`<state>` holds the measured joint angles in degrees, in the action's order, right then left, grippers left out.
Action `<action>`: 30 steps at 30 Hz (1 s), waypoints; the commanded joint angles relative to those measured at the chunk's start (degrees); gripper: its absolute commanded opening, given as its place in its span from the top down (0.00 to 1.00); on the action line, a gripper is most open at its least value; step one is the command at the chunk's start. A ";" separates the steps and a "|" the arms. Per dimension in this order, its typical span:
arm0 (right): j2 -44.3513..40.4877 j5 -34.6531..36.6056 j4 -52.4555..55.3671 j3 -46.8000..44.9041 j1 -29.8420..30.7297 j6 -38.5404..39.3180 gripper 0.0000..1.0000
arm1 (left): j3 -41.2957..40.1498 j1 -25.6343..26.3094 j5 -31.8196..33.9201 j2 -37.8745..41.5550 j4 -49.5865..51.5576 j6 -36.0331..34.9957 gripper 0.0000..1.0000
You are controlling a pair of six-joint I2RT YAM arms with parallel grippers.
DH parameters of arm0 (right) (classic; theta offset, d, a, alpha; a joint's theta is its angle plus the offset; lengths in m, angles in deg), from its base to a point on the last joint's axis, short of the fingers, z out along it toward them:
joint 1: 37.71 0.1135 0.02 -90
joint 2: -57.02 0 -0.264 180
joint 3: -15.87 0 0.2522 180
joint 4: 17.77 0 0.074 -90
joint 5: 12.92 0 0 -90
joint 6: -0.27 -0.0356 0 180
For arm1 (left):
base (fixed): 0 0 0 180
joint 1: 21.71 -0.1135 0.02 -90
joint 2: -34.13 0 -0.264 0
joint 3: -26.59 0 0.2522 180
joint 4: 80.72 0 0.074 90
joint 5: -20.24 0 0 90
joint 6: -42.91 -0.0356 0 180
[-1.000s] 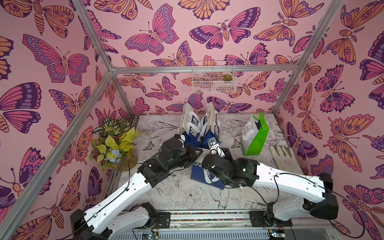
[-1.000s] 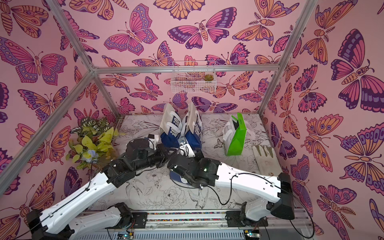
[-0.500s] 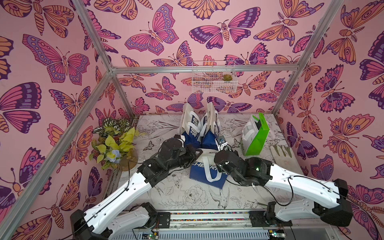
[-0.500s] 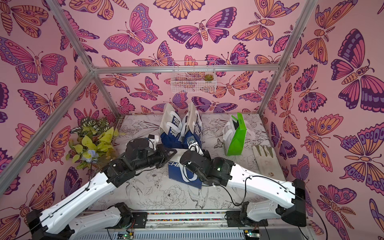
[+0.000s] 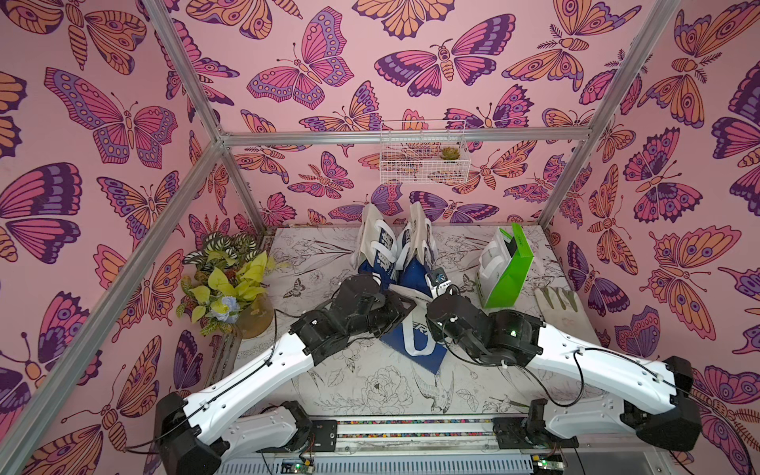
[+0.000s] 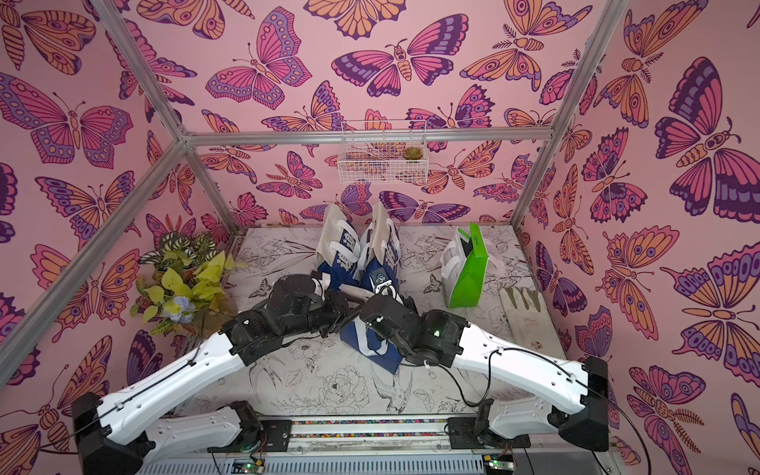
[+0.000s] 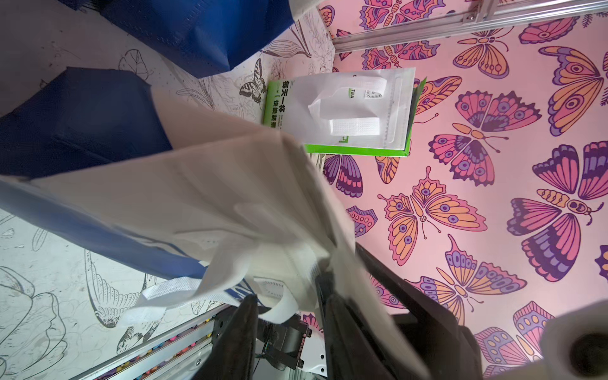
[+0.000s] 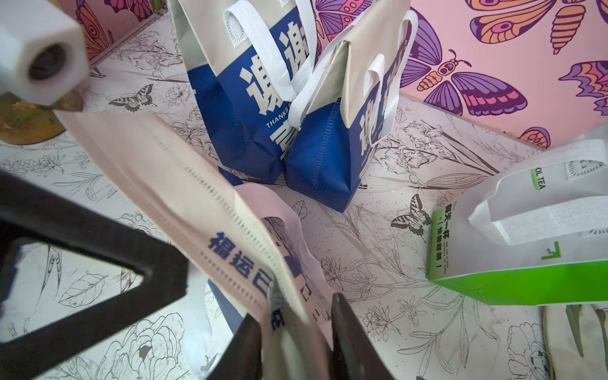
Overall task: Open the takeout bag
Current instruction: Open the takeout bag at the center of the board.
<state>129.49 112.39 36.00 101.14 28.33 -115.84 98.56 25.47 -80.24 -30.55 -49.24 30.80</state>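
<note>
My right gripper grips a fold of the bag's beige rim [image 8: 276, 302] and should open, back away and take the rim's end while my left gripper holds the bag.
The takeout bag [image 5: 416, 343] [image 6: 369, 343], blue below and beige at the rim with white handles, hangs tilted over the middle of the table between my two grippers. My right gripper [image 8: 296, 307] [image 5: 435, 305] has its jaws apart around a folded part of its beige rim [image 8: 210, 227]. My left gripper [image 7: 286, 304] [image 5: 405, 305] sits at the opposite rim with its jaws apart. A white handle strap [image 7: 279, 309] lies loose between them, and beige fabric [image 7: 230, 184] drapes over one finger.
Two more blue-and-beige bags [image 5: 378, 251] [image 5: 417, 246] stand upright just behind. A green-and-white bag [image 5: 508, 271] stands to the right, with a pale cloth with a green print [image 5: 559, 298] beside it. A potted plant [image 5: 226, 283] fills the left edge. A wire basket [image 5: 423, 152] hangs on the back wall.
The right gripper has moved to the right, with the bag's rim between its jaws. The left gripper's jaws have parted. The bag has twisted between the grippers.
</note>
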 commanded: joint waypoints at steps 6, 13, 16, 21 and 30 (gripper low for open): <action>0.68 -1.32 2.15 -0.36 1.05 -0.62 0.64 | 2.22 1.24 -0.24 -1.18 -5.77 -0.05 0.61; 0.49 -2.06 1.16 -0.57 1.05 -0.63 0.64 | 0.67 1.60 0.20 -0.47 -8.13 0.67 0.61; 0.64 -2.39 1.30 -0.40 1.04 -0.66 0.64 | 0.76 1.68 0.11 -1.01 -8.22 0.95 0.63; 0.43 -2.31 1.65 -0.40 1.19 -0.98 0.57 | 1.19 1.69 0.57 -2.57 -8.40 0.69 0.64; 0.21 4.76 3.89 -0.16 3.87 -2.65 0.33 | 0.85 1.65 0.52 -3.16 -8.73 0.69 0.98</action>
<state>129.49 113.71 36.67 101.14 30.38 -116.98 99.57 26.74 -80.24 -34.27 -56.92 31.93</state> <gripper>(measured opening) 0.664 0.046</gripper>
